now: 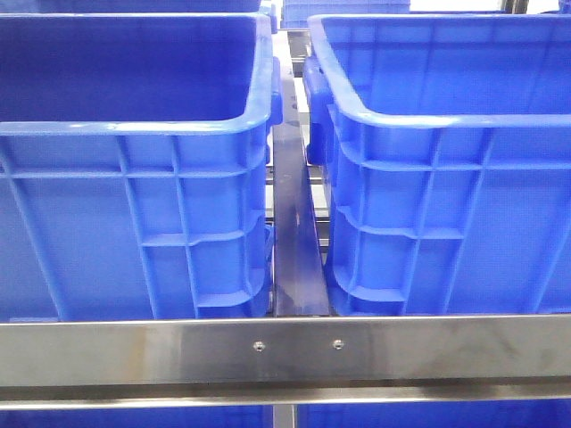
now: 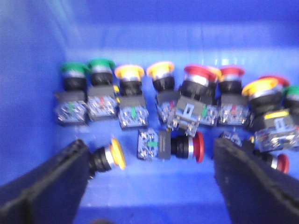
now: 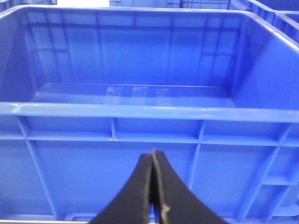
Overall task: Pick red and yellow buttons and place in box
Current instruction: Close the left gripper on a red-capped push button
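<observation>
The block of a red button (image 2: 186,115) rests on top of its neighbours, so the robot's left gripper should go on moving toward that block until it has one finger on each side of it.
In the left wrist view my left gripper (image 2: 150,161) is open well above the buttons on a blue crate's floor (image 2: 154,191). A yellow button (image 2: 113,154) lies on its side well below the gripper's one finger (image 2: 51,182). A dark red button (image 2: 189,146) lies on its side well below the gap between the fingers, nearer the other finger (image 2: 252,182). Nothing is held. My right gripper (image 3: 153,156) is shut and empty, outside the near wall of a blue box (image 3: 149,112) whose inside looks bare. Neither gripper shows in the front view.
Beyond the two lying buttons stands a row of several more: green caps (image 2: 74,70), yellow caps (image 2: 129,71), red caps (image 2: 198,72). The front view shows two blue crates, left (image 1: 134,134) and right (image 1: 428,116), a dark bar (image 1: 294,223) between them, and a steel rail (image 1: 285,352) in front.
</observation>
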### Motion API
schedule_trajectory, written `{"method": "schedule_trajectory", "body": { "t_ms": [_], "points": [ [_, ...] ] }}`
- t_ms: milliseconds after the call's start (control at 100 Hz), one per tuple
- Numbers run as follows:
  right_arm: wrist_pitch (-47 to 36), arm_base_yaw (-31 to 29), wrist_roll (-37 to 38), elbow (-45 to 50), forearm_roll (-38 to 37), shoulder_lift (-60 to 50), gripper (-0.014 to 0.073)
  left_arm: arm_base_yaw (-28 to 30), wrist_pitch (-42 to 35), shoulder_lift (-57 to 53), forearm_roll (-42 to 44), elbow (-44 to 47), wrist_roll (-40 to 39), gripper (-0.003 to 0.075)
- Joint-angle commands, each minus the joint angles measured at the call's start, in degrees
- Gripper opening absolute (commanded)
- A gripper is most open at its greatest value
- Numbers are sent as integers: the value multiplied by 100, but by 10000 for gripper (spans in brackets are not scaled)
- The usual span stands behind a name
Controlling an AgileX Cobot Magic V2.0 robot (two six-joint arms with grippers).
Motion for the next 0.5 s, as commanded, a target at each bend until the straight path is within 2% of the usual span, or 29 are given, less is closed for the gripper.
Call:
{"method": "schedule_trajectory", "body": {
  "t_ms": [0, 200, 390, 490],
  "points": [
    [-427, -20, 10, -93, -80, -137, -71, -20, 188, 316, -78, -579, -55, 554],
    [-427, -20, 10, -93, -80, -137, -71, -20, 1084, 1152, -234, -1375, 476, 554],
    [-427, -20, 10, -93, -80, -137, -71, -96, 1090, 1736, -566, -1839, 1515, 554],
    [-427, -20, 10, -93, -80, -137, -71, -179, 1082, 1982, -566, -2021, 1779, 554]
  ]
}}
